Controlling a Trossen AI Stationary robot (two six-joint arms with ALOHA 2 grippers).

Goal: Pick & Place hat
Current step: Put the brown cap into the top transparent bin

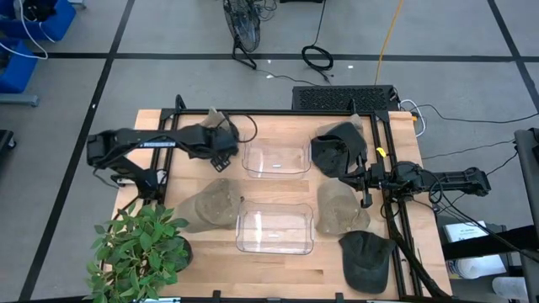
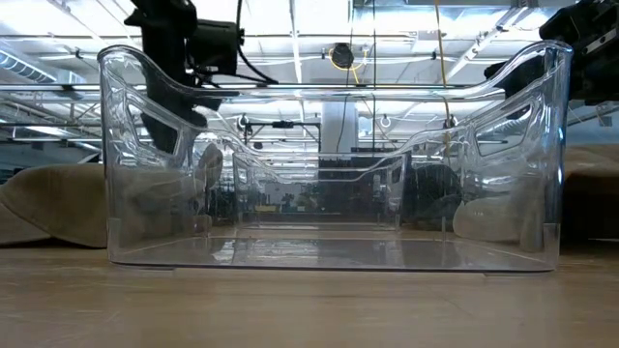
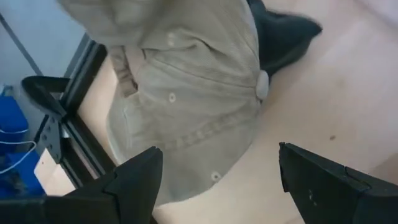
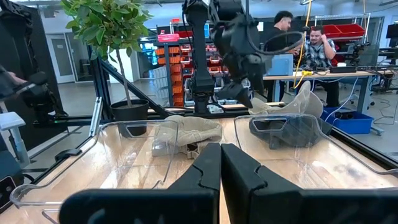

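The tan cap's top (image 3: 199, 152) is between the open fingers of my left gripper and clear of the dark hat below. I should keep moving down until the fingers pinch cloth next to the tan cap's button (image 3: 239, 118).
A tan cap (image 3: 186, 93) with a top button lies on the wooden table at its far left corner (image 1: 216, 116), beside the black frame. My left gripper (image 3: 217, 163) (image 1: 226, 145) hangs open just above it, pointing steeply down, a finger to each side of the crown and touching nothing. My right gripper (image 4: 221, 152) (image 1: 364, 187) waits shut and level at the table's right side. Another tan hat (image 1: 210, 206) lies at the left, a third (image 1: 338, 207) at the right. A dark hat (image 1: 337, 148) lies far right and a dark green one (image 1: 366, 257) near right.
Two clear plastic bins stand mid-table, one far (image 1: 274, 159) and one near (image 1: 274, 230). A potted plant (image 1: 139, 248) fills the near left corner. Black frame rails (image 3: 81, 81) run beside the tan cap. People sit at desks beyond the table (image 4: 314, 43).
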